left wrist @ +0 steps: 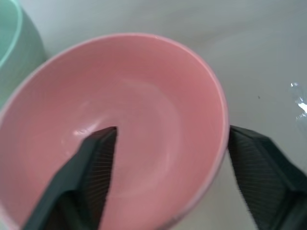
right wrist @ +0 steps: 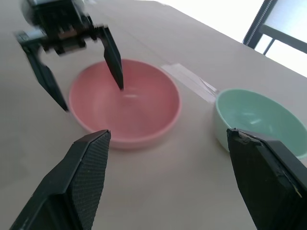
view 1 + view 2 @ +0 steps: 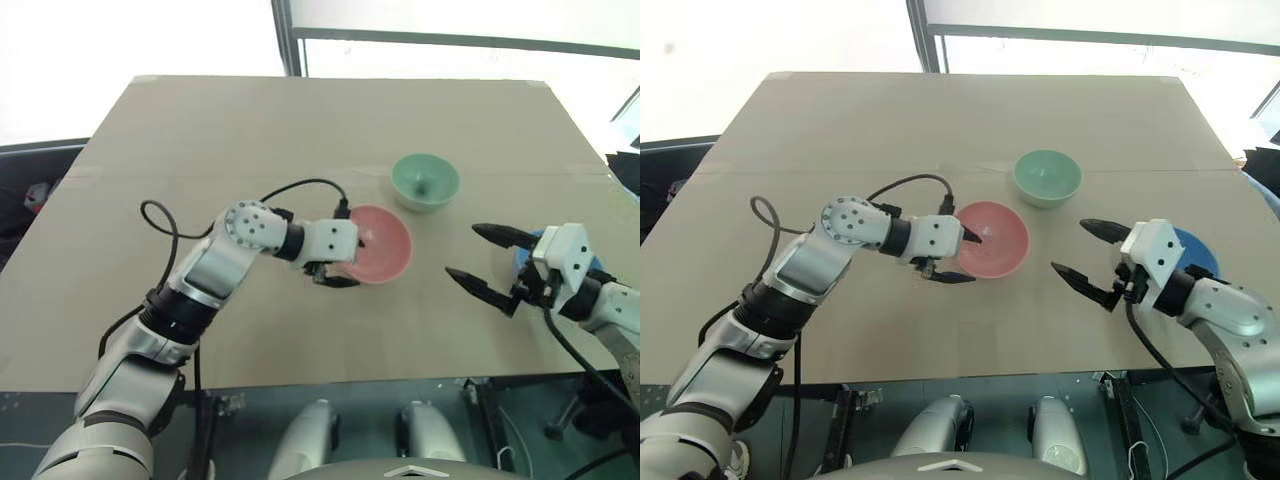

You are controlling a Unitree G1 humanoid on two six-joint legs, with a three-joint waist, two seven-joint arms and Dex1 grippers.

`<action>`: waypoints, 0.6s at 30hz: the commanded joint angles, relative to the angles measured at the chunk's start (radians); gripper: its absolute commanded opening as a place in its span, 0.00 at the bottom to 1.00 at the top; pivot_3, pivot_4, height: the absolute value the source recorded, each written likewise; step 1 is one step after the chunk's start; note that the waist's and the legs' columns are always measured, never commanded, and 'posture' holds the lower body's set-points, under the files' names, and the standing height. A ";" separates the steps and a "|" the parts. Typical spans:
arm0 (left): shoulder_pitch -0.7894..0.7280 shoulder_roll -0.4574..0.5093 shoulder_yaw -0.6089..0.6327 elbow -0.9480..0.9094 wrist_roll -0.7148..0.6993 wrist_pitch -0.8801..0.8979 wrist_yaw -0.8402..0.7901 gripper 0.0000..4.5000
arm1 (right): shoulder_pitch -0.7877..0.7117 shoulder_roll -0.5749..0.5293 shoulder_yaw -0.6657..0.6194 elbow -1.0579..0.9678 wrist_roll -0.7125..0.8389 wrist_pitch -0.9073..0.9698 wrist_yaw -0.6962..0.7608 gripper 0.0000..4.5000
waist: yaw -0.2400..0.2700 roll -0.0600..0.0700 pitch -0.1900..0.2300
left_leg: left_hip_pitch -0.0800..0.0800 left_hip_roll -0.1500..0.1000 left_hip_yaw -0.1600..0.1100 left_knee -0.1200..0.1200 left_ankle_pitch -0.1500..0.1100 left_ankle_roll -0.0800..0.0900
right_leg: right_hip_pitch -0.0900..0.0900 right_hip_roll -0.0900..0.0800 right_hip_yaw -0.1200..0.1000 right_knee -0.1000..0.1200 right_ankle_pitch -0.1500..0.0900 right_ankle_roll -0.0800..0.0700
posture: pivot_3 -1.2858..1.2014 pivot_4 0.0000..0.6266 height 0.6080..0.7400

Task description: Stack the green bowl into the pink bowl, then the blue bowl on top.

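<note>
My left gripper straddles the pink bowl's rim (image 3: pixel 965 263) and blocks the stack, so it should back out while my right gripper takes the green bowl's near rim (image 3: pixel 423 204).
The pink bowl (image 3: pixel 388 248) sits upright mid-table. My left gripper (image 3: pixel 358 262) is open and straddles its near-left rim, one finger inside the bowl and the other outside; the left wrist view shows that rim (image 1: pixel 218 96) between the fingers. The green bowl (image 3: pixel 425 182) stands just behind and to the right of the pink one, apart from it. At the right, the blue bowl (image 3: pixel 1198 250) is partly hidden behind my right gripper (image 3: pixel 1067 245), which hovers open and empty, pointing toward the pink bowl (image 2: pixel 129 105).
The bowls rest on a tan table (image 3: pixel 250 130) with a tape seam (image 3: pixel 200 172) across it. A black cable (image 3: pixel 165 225) loops off my left arm. A dark window post (image 3: pixel 288 40) rises behind the far edge.
</note>
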 commanded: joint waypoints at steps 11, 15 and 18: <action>0.497 0.064 0.672 -0.307 -0.529 0.178 0.063 0.88 | -0.711 0.076 0.401 0.887 -0.523 -0.364 0.014 0.90 | -0.015 -0.001 0.000 | 0.002 0.004 0.003 -0.002 0.000 -0.001 | -0.001 0.001 0.001 -0.002 0.000 0.000 | 0.52 0.24 1.00; 0.598 0.047 0.756 -0.338 -0.676 0.245 0.080 0.88 | -0.852 0.152 0.488 1.162 -0.606 -0.505 0.031 0.90 | -0.015 -0.001 -0.001 | 0.001 0.001 -0.001 -0.003 0.000 -0.001 | -0.001 -0.003 0.000 -0.002 0.000 0.000 | 0.52 0.24 1.00; 0.668 0.047 0.787 -0.372 -0.681 0.236 0.123 0.99 | -0.919 0.184 0.507 1.290 -0.638 -0.563 0.029 0.79 | -0.016 0.000 0.000 | 0.000 0.000 -0.004 -0.004 0.000 -0.001 | -0.001 -0.003 -0.001 -0.002 0.000 0.000 | 0.52 0.24 1.00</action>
